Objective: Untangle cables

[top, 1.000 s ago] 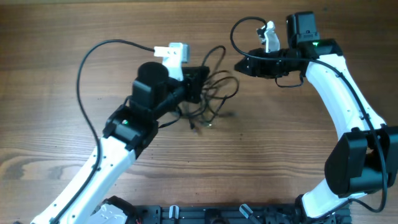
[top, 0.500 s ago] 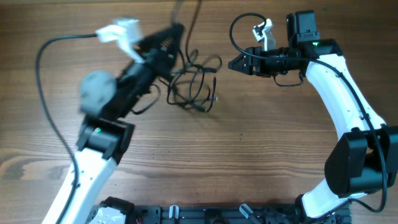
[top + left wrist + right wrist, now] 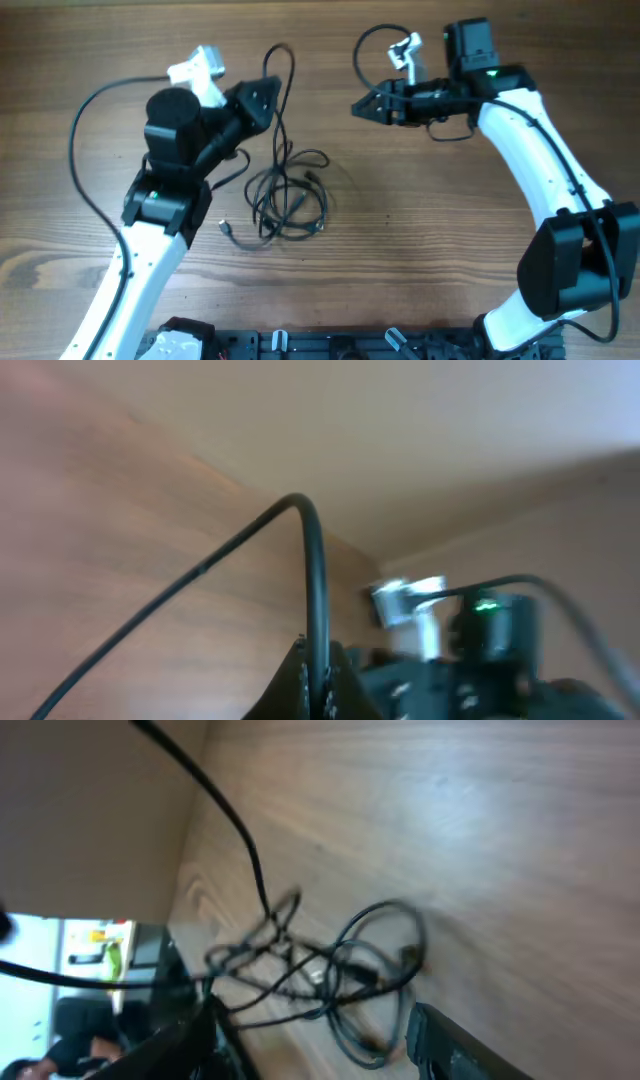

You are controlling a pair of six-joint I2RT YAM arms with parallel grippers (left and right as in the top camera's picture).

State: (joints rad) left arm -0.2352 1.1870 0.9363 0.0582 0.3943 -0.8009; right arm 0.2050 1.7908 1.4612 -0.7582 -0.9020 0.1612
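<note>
My left gripper is holding a strand of cable that leads into a loose tangle (image 3: 286, 204), so it should keep holding the strand up while my right gripper reaches for the tangle's upper loops (image 3: 302, 160).
The cables (image 3: 287, 200) lie as a loose black tangle in the middle of the table, with one plug end (image 3: 228, 229) trailing to the left. One strand rises from the tangle, arcs at the far side and runs into my left gripper (image 3: 266, 96). That gripper is shut on this cable (image 3: 312, 560), as the left wrist view shows, with the cord pinched between the jaws of the left gripper (image 3: 318, 665). To the right of the tangle and apart from it, my right gripper (image 3: 358, 108) is open and holds nothing. In the right wrist view, the tangle (image 3: 330, 970) shows between the spread fingers of the right gripper (image 3: 310, 1017).
The thicker black wire of the left arm (image 3: 90, 120) loops over the table's left side. The right arm's own wire (image 3: 368, 50) curls above its wrist. A black rail (image 3: 320, 345) runs along the front edge.
My left arm swung to the left with the cable, and the tangle slid toward the front of the table. The right gripper opened wider and shifted slightly left.
</note>
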